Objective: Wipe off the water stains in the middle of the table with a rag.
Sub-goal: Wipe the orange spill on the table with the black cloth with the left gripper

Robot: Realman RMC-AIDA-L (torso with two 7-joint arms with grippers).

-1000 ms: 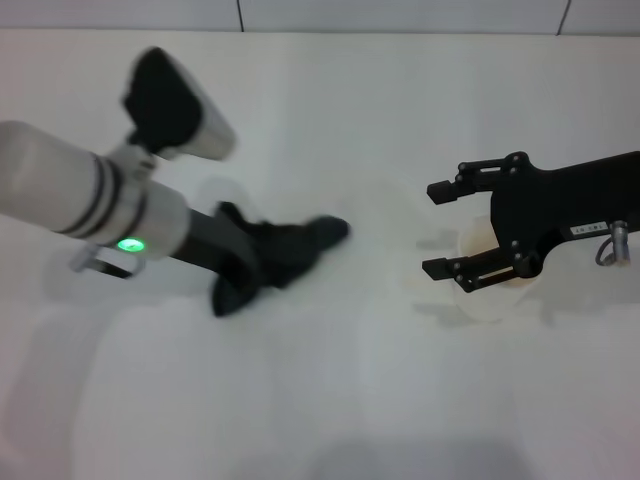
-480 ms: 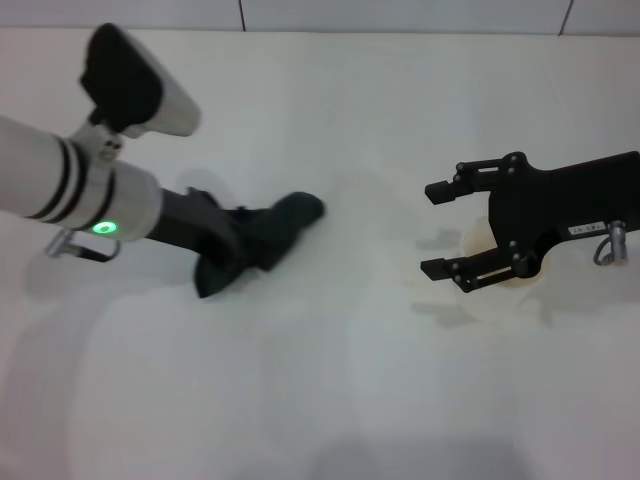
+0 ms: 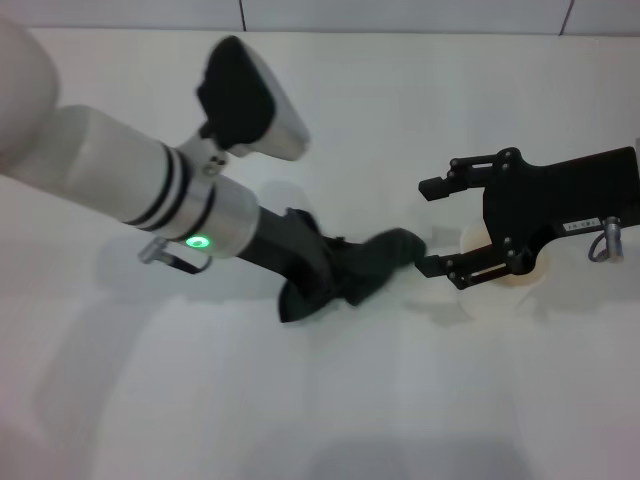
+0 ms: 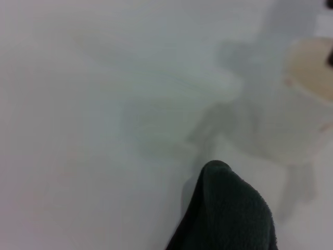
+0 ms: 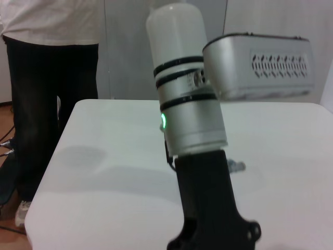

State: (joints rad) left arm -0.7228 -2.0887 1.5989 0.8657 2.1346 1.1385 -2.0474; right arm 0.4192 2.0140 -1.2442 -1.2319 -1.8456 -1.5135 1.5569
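My left gripper should pull the rag back across the open tabletop point(image 3: 228, 312), because the rag's tip point(image 3: 404, 246) is getting close to my right gripper's lower finger beside the paper cup.
My left gripper point(image 3: 328, 274) is shut on the dark green-black rag point(image 3: 372, 262) and presses it on the white table point(image 3: 330, 400) near the middle. The rag's tip lies close to the lower finger of my right gripper point(image 3: 428, 226). The rag also shows in the left wrist view point(image 4: 229, 208). My right gripper is open and empty and hovers at the right, over the white paper cup point(image 3: 497, 282). No orange-brown water stain shows in any view; it may lie under the rag.
The paper cup stands right of the rag, and it shows in the left wrist view point(image 4: 304, 104) too. The right wrist view shows my left arm point(image 5: 190, 104) over the table and a person point(image 5: 47, 62) standing beside the table's left edge.
My left arm first drew the rag to the left, then swept it back right, close to the cup. My right gripper shifted slightly left and stays open.
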